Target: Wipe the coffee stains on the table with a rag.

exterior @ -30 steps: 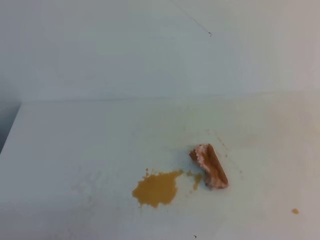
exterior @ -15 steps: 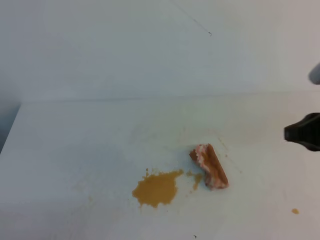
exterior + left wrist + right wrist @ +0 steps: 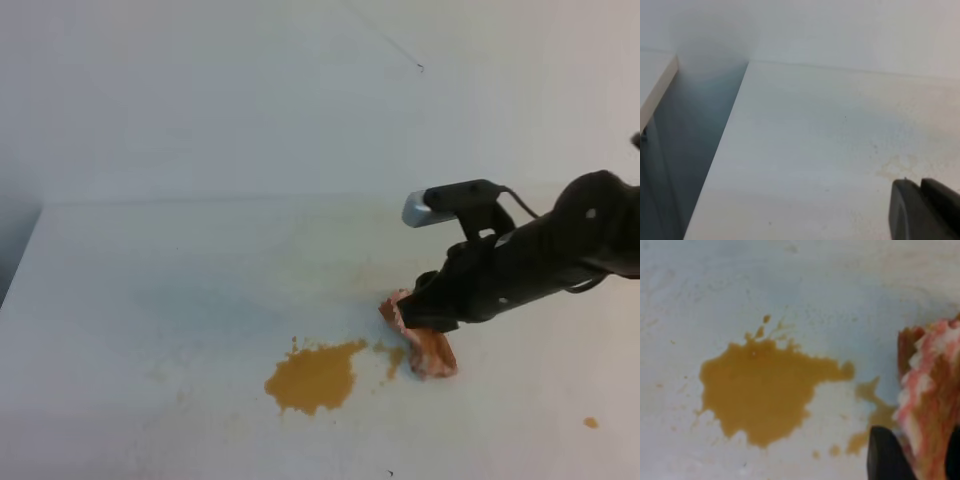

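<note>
My gripper is about to wipe with the pinkish-brown rag (image 3: 430, 352), which brown patches (image 3: 941, 377) already stain, so it will soak up most of the blot but leave pale smears.
The coffee stains are an orange-brown blot (image 3: 312, 378) with small splashes on the white table (image 3: 150, 280), plus a tiny dot (image 3: 591, 422) at the far right. In the right wrist view the blot (image 3: 762, 390) fills the middle. The pinkish-brown rag (image 3: 432, 352) lies just right of the blot. My right gripper (image 3: 425, 312) hangs over the rag's upper end. In the wrist view its jaws stand open, and a black finger (image 3: 887, 455) sits at the rag's left edge (image 3: 932, 390). Of my left gripper (image 3: 925, 210) only a dark block shows, over bare table.
A pale wall rises behind the table. The table's left edge (image 3: 20, 260) drops into a dark gap (image 3: 690, 165). The right arm (image 3: 560, 250) stretches in from the right, above the table's right side.
The right arm has swung in from the right edge to over the rag, and its jaws have opened. The rag and the stains have not moved.
</note>
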